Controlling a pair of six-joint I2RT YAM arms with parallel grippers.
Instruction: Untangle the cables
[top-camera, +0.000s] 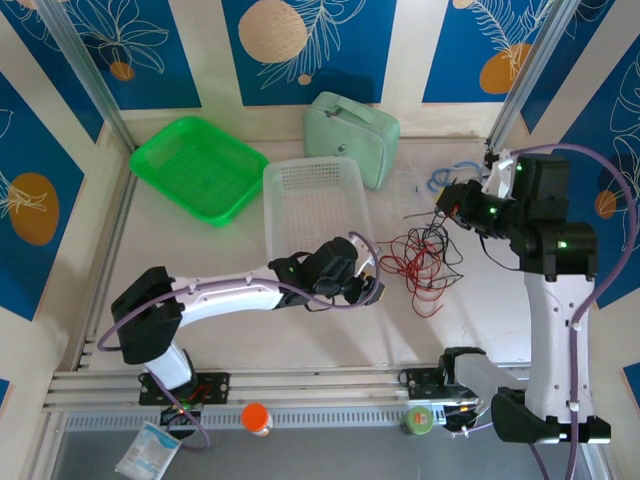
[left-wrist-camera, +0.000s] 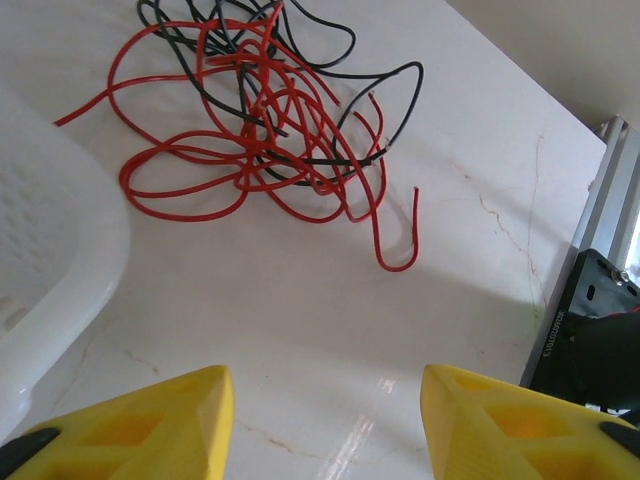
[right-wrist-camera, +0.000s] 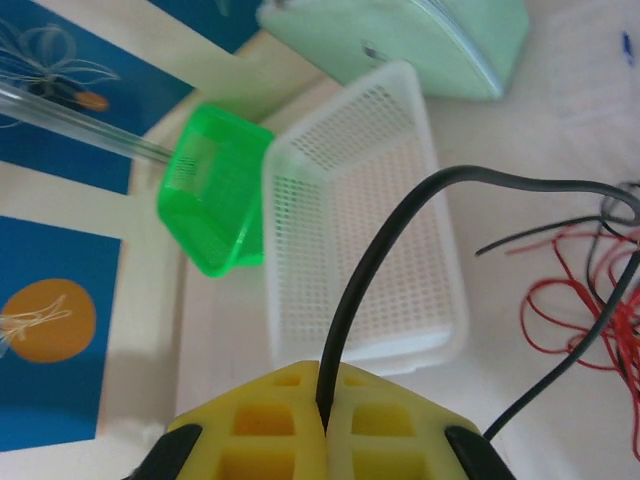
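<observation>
The fingers of my right gripper hold a single black wire (right-wrist-camera: 372, 268) above the red wires, so they should keep carrying it until it hangs over the white basket's bottom (top-camera: 318, 214).
The cables (top-camera: 421, 260) lie as a loose tangle of thin red and black wires on the white table, right of centre. In the left wrist view the same tangle (left-wrist-camera: 265, 120) sits ahead of my left gripper (left-wrist-camera: 325, 385), whose yellow fingers (left-wrist-camera: 170, 420) stand open over bare table, short of the wires. In the top view the left gripper (top-camera: 365, 287) is just left of the tangle. Up and right of the pile, my right gripper (top-camera: 452, 207) is raised. Its yellow fingers (right-wrist-camera: 270, 430) are shut on one black wire (right-wrist-camera: 360, 270), which arcs away toward the red wires (right-wrist-camera: 570, 300).
A white mesh basket (top-camera: 312, 205) stands left of the tangle, close to my left arm. A green basket (top-camera: 198, 165) is at the far left and a mint case (top-camera: 352, 135) at the back. A light-blue coiled cable (top-camera: 445, 176) lies behind the right gripper.
</observation>
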